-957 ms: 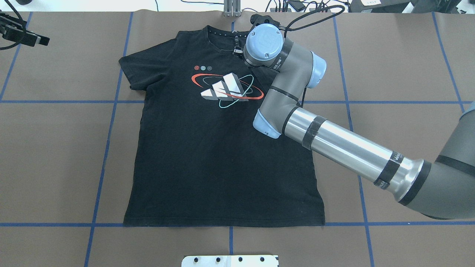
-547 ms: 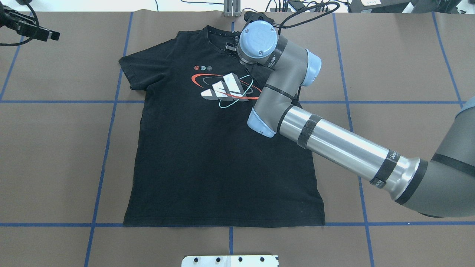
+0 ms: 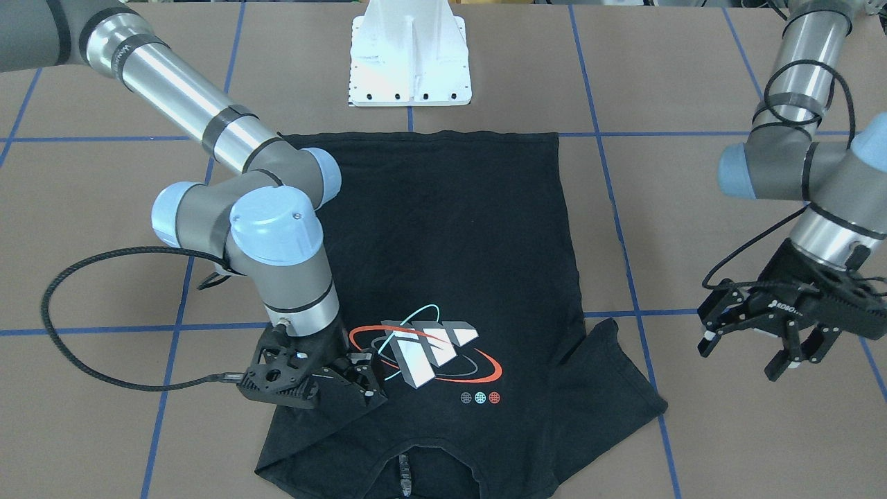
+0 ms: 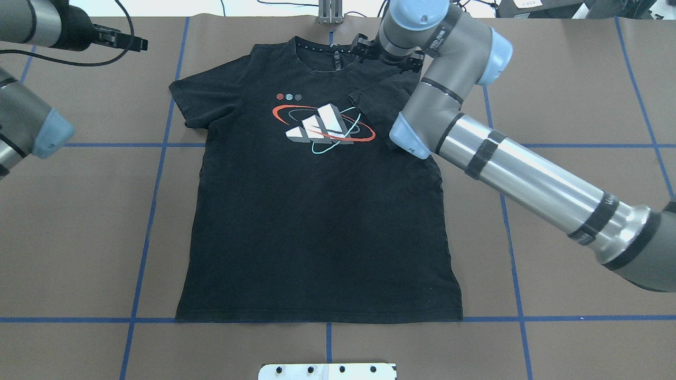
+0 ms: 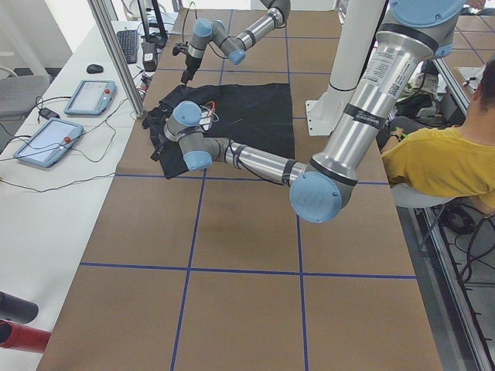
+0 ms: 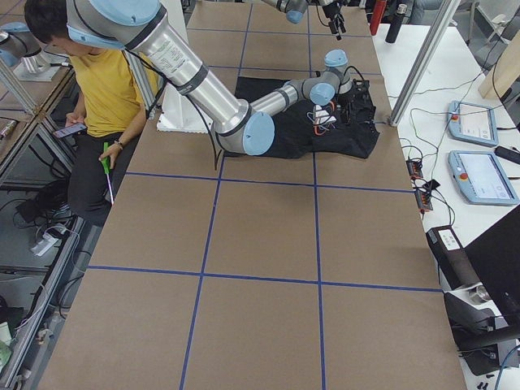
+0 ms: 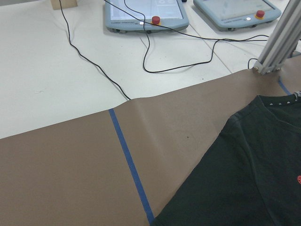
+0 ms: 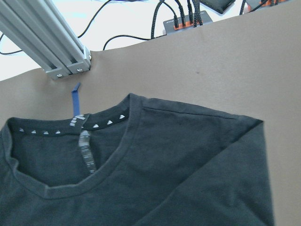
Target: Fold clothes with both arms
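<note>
My gripper will carry the other sleeve [image 3: 613, 384] inward, and that sleeve will fold over flat and cover the small dots, as the folded sleeve [image 3: 353, 406] reaches the graphic.
The black T-shirt [image 4: 317, 221] lies flat on the brown table, collar at the far side, white graphic [image 4: 322, 124] facing up. Its sleeve on my right side is folded in over the chest [image 4: 372, 103]. My right gripper [image 3: 369, 380] hovers above that folded sleeve by the shoulder, and its jaws look open with nothing in them. My left gripper [image 3: 752, 350] is open and empty, hovering above bare table just beyond the other sleeve [image 3: 610, 388]. The right wrist view shows the collar [image 8: 84, 155] and folded shoulder [image 8: 211, 155]. The left wrist view shows the shirt's shoulder [image 7: 254, 179].
A white pedestal [image 3: 409, 62] stands at the near edge by the hem. An aluminium post [image 4: 330, 13] stands behind the collar. A black cable [image 3: 62, 333] loops above the table from my right wrist. Control tablets [image 7: 146, 16] and a seated person [image 5: 448, 162] are off the table.
My right gripper has opened and risen a little. My left arm has moved in from the far left toward the shirt.
</note>
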You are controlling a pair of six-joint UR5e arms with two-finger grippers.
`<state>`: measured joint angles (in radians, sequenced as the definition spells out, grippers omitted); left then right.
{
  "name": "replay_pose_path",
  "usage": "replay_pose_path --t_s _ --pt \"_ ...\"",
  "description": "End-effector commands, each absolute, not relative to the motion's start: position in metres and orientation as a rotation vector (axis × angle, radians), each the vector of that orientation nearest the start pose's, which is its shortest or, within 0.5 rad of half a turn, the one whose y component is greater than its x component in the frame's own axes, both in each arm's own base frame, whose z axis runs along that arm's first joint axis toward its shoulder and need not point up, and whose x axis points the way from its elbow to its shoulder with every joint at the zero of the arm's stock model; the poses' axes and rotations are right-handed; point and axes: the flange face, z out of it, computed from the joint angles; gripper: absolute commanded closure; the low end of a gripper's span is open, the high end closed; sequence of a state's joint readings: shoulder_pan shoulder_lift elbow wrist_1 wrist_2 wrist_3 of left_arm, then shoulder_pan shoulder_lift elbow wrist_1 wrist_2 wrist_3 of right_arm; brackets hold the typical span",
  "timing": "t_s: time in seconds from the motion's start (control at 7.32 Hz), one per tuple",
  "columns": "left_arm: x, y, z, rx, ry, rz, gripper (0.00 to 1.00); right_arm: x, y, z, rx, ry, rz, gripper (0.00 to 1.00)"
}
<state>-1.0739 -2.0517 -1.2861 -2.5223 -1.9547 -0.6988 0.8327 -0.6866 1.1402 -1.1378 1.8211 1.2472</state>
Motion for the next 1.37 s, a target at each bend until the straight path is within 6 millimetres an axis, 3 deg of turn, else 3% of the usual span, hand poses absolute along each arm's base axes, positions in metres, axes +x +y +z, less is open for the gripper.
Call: replay_pose_path --t_s 0.0,0.14,0.27,0.41,0.68,0.82,1.09,1.23 --pt "0.315 -0.678 0.435 0.735 0.904 -0.074 0.0 -0.371 -0.645 0.326 0.283 -0.87 0.266 0.0" --pt "0.337 -0.673 0.448 0.736 0.896 -0.133 0.0 -0.326 -0.62 0.366 0.317 -0.842 0.19 0.0" --pt "0.359 -0.667 0.46 0.732 0.871 -0.193 0.03 -0.291 -0.609 0.396 0.306 -0.837 0.158 0.0" --pt "0.376 -0.664 0.467 0.727 0.866 -0.239 0.12 -0.28 -0.607 0.407 0.301 -0.832 0.148 0.0" --pt "0.39 -0.669 0.487 0.723 0.842 -0.243 0.27 -0.282 -0.607 0.407 0.303 -0.831 0.146 0.0" --pt "0.396 -0.675 0.487 0.729 0.824 -0.251 0.3 -0.281 -0.606 0.408 0.302 -0.829 0.147 0.0" --pt "0.397 -0.674 0.488 0.727 0.822 -0.25 0.47 -0.281 -0.607 0.408 0.305 -0.827 0.149 0.0" --pt "0.397 -0.674 0.493 0.721 0.814 -0.249 0.49 -0.281 -0.607 0.407 0.306 -0.828 0.148 0.0"
